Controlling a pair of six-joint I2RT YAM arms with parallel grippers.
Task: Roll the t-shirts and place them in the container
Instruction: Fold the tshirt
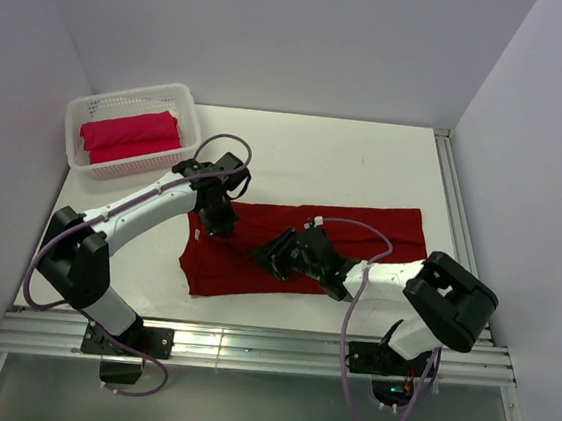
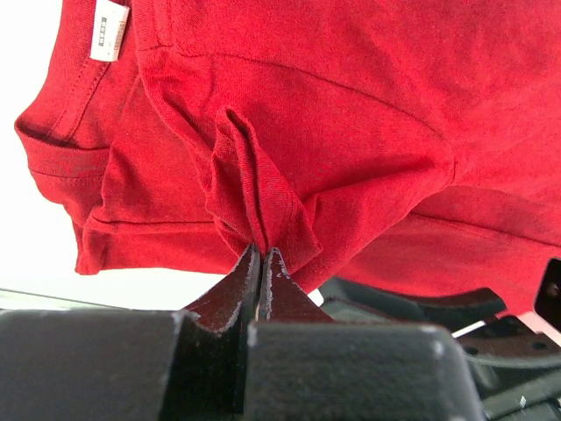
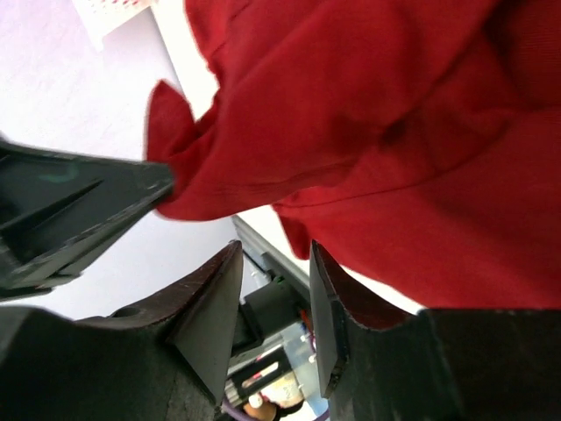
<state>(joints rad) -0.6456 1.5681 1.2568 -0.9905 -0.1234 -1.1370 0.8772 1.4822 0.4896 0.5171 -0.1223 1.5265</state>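
Observation:
The t-shirt's raised fold (image 3: 298, 127) from the left gripper hangs past the right gripper's open fingers, so the robot's right gripper should back away, aim again and straddle the fold's lower edge (image 3: 263, 195).
The dark crimson t-shirt (image 1: 358, 241) lies folded into a long strip across the table. My left gripper (image 1: 221, 226) is shut on a pinched fold of this shirt (image 2: 254, 197) near its collar end, where a white label (image 2: 109, 31) shows. My right gripper (image 1: 264, 258) is open at the shirt's front edge, nothing between its fingers (image 3: 215, 303); the cloth (image 3: 394, 149) hangs just beyond their tips. The left gripper's fingertip (image 3: 105, 202) shows in the right wrist view, clamping the cloth. The pinkish-red t-shirt (image 1: 131, 135) lies rolled in the basket.
A white perforated basket (image 1: 91, 108) stands at the back left of the table. A metal rail (image 1: 246, 350) runs along the near edge and another along the right side (image 1: 457, 214). Grey walls close in the left, back and right.

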